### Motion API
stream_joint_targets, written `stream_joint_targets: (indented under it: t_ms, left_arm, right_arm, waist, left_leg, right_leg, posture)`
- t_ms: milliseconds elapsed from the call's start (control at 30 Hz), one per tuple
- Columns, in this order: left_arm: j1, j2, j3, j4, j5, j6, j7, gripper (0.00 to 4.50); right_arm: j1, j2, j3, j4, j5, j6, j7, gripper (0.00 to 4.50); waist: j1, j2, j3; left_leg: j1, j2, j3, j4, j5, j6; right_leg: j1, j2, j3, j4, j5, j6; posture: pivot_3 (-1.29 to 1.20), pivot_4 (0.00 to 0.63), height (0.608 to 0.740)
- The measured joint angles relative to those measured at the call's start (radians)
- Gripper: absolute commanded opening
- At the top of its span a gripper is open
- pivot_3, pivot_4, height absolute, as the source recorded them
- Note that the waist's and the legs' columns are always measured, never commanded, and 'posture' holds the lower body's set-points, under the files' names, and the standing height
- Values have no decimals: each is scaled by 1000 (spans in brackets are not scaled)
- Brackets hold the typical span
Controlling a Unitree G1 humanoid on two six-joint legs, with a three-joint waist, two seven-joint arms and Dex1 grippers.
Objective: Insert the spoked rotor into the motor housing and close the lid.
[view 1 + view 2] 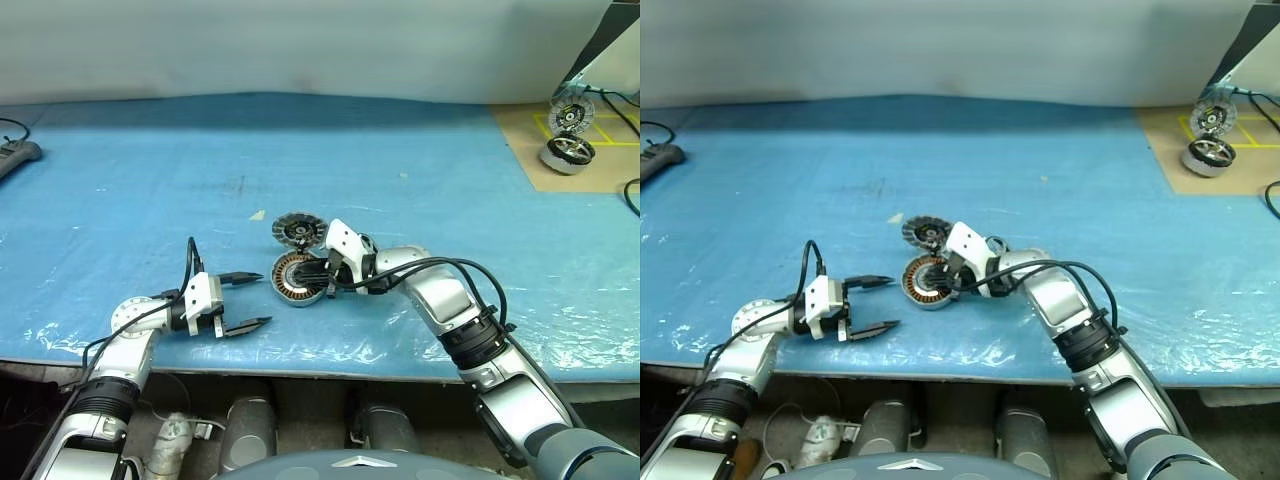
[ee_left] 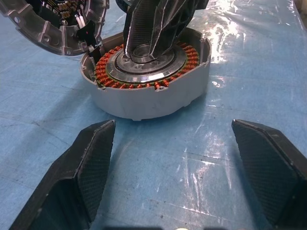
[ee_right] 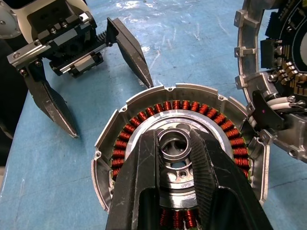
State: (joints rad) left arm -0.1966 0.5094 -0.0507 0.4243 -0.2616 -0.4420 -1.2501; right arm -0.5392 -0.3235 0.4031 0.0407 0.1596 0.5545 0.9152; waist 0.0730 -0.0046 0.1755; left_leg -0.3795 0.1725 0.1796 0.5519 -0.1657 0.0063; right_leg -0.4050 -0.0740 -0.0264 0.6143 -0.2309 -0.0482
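The small bearing (image 3: pixel 174 144) is standing raised on the middle of the motor housing, so my right gripper should let it go and press the bearing's top (image 3: pixel 174 133) down with shut fingers before it fetches the spoked rotor.
The motor housing (image 1: pixel 290 283), a short silver cylinder with copper windings, lies on the blue sheet. A smooth metal disc (image 3: pixel 178 149) sits inside the winding ring. My right gripper (image 3: pixel 175 139) reaches down into the housing and is shut on a small metal ring. The lid (image 1: pixel 296 231), ribbed and silver, stands tilted against the housing's far side, with wires (image 3: pixel 288 103) running to it. My left gripper (image 1: pixel 248 300) rests open just left of the housing, fingers spread and holding nothing; the housing (image 2: pixel 144 96) lies a short way beyond its fingertips (image 2: pixel 98 143).
A second motor (image 1: pixel 568 150) stands on a brown board (image 1: pixel 540 160) at the far right. A dark device (image 1: pixel 15 155) lies at the far left edge. The table's front edge (image 1: pixel 320 365) runs just below both grippers.
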Motion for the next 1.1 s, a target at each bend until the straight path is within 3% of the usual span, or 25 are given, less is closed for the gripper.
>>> stream_joint_targets:
  t_ms: [200, 433, 767, 1033, 1100]
  left_arm:
    - [1, 0, 0, -2, 1, -8, 4, 4161]
    - [2, 0, 0, -4, 1, -8, 6, 4161]
    - [1, 0, 0, -4, 1, -8, 7, 4161]
    - [1, 0, 0, -4, 1, -8, 6, 4161]
    - [1, 0, 0, -4, 1, -8, 5, 4161]
  right_arm:
    - [0, 1, 0, 10, -3, -14, 3, 547]
    - [-1, -1, 0, 12, -4, -25, 8, 2931]
    - [2, 5, -78, -4, 62, 30, 17, 2931]
    - [3, 52, -148, -43, 136, 88, -22, 248]
    - [2, 65, -148, -55, 154, 114, -26, 45]
  waist:
    - [0, 0, 0]
    - [0, 0, 0]
    - [0, 0, 0]
    - [1, 0, 0]
    - [0, 0, 0]
  left_leg:
    - [0, 0, 0, 1, 0, 0]
    - [0, 0, 0, 1, 0, 0]
    - [0, 0, 0, 1, 0, 0]
    - [0, 0, 0, 1, 0, 0]
    - [0, 0, 0, 0, 0, 0]
  right_leg:
    - [0, 0, 0, 1, 0, 0]
    - [0, 0, 0, 1, 0, 0]
    - [0, 0, 0, 1, 0, 0]
    - [0, 0, 0, 1, 0, 0]
    - [-1, 0, 0, 1, 0, 0]
  posture:
    - [0, 150, 740]
    - [0, 150, 740]
    - [0, 150, 740]
    - [0, 150, 740]
    - [0, 150, 740]
